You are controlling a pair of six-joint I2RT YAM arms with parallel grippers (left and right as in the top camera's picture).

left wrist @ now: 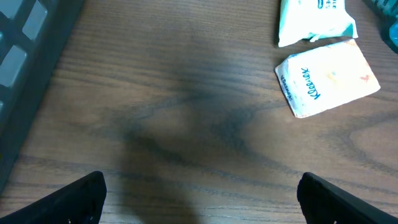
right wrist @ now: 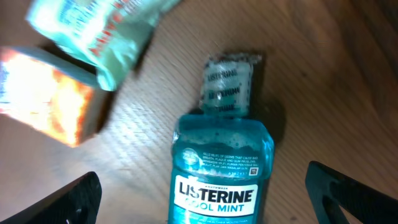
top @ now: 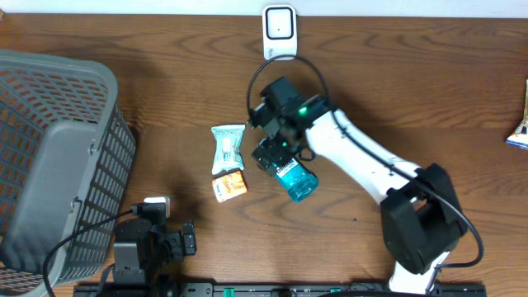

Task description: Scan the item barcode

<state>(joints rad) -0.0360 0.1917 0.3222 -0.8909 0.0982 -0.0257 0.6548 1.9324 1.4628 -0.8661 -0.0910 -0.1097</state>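
The Listerine bottle rests flat, its front label (top: 288, 169) facing up, so next my right gripper grabs the capped neck (right wrist: 226, 102) and rolls the bottle to find its barcode.
A blue Listerine mouthwash bottle (top: 299, 183) lies on its side on the wooden table, label up. In the right wrist view the bottle (right wrist: 217, 180) points its sealed cap away from the camera. My right gripper (top: 276, 154) hovers over the bottle's cap end. It is open (right wrist: 208, 198), its fingers wide on either side and touching nothing. A white barcode scanner (top: 279, 31) stands at the table's far edge. My left gripper (top: 186, 241) rests near the front edge, open (left wrist: 202, 199) over bare wood.
A pale green wipes pack (top: 227, 147) and an orange-and-white Kleenex pack (top: 230, 186) lie just left of the bottle. A grey mesh basket (top: 49, 157) fills the left side. A small item (top: 520, 124) pokes in at the right edge.
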